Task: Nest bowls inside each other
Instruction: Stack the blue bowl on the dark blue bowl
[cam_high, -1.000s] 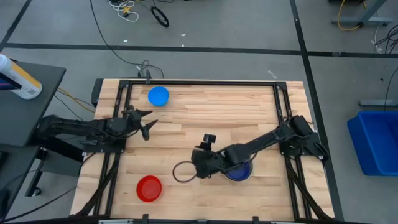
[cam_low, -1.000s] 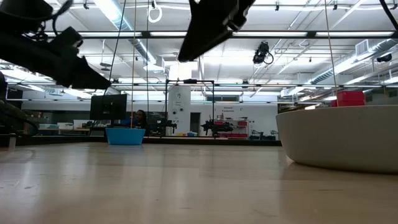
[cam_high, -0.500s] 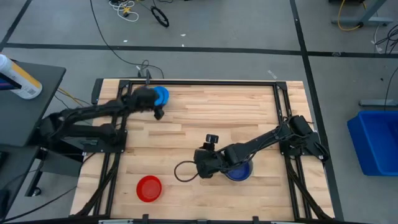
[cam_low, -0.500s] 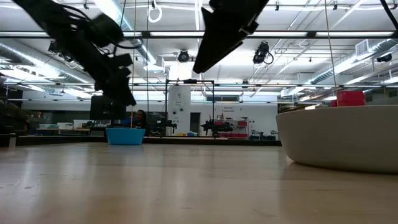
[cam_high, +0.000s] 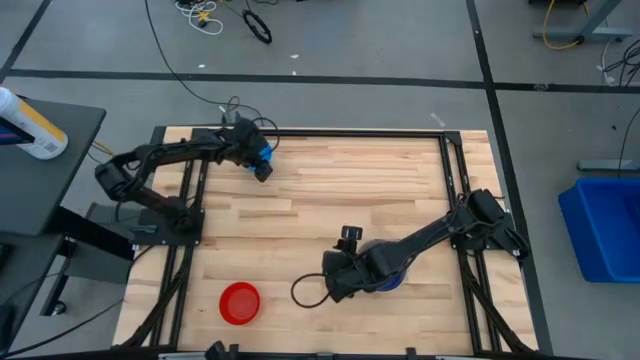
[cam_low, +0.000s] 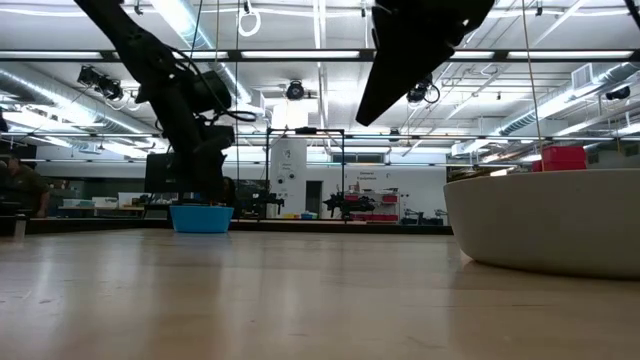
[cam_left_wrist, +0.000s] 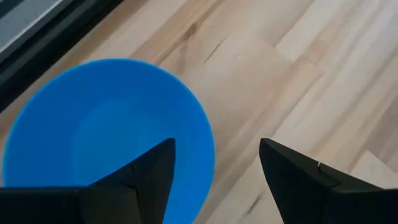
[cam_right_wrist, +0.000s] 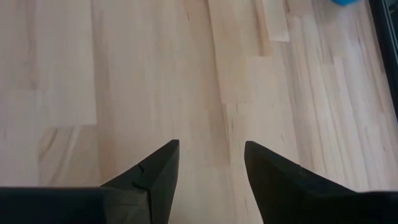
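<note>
The left gripper's open fingers are too high around the light blue bowl's rim (cam_left_wrist: 212, 152), so the robot should bring them down along the bowl's side (cam_low: 213, 220) before it closes them and lifts.
A light blue bowl (cam_high: 253, 151) (cam_left_wrist: 106, 134) stands on its base at the table's far left. My left gripper (cam_left_wrist: 214, 146) (cam_high: 263, 168) hangs open just over it, pointing steeply down. One finger is above the bowl's inside and the other above the wood outside its rim. Whether they touch the bowl does not show. A dark blue bowl (cam_high: 388, 281) sits near the front, half hidden under my right arm. My right gripper (cam_right_wrist: 211, 146) (cam_high: 331, 288) is open over bare wood beside it. A red bowl (cam_high: 240, 302) rests at the front left. A pale grey bowl (cam_low: 545, 220) shows in the low view.
A black frame (cam_high: 330, 131) borders the wooden table top. A dark cable loop (cam_high: 305, 291) hangs at my right wrist. The middle of the table (cam_high: 350, 190) is bare wood. The room beyond holds benches and equipment.
My left gripper has swung from the table's left edge toward the far edge, tipped downward, and now hangs over the light blue bowl. My right gripper has shifted a little toward the near and right edges. No bowl has moved.
</note>
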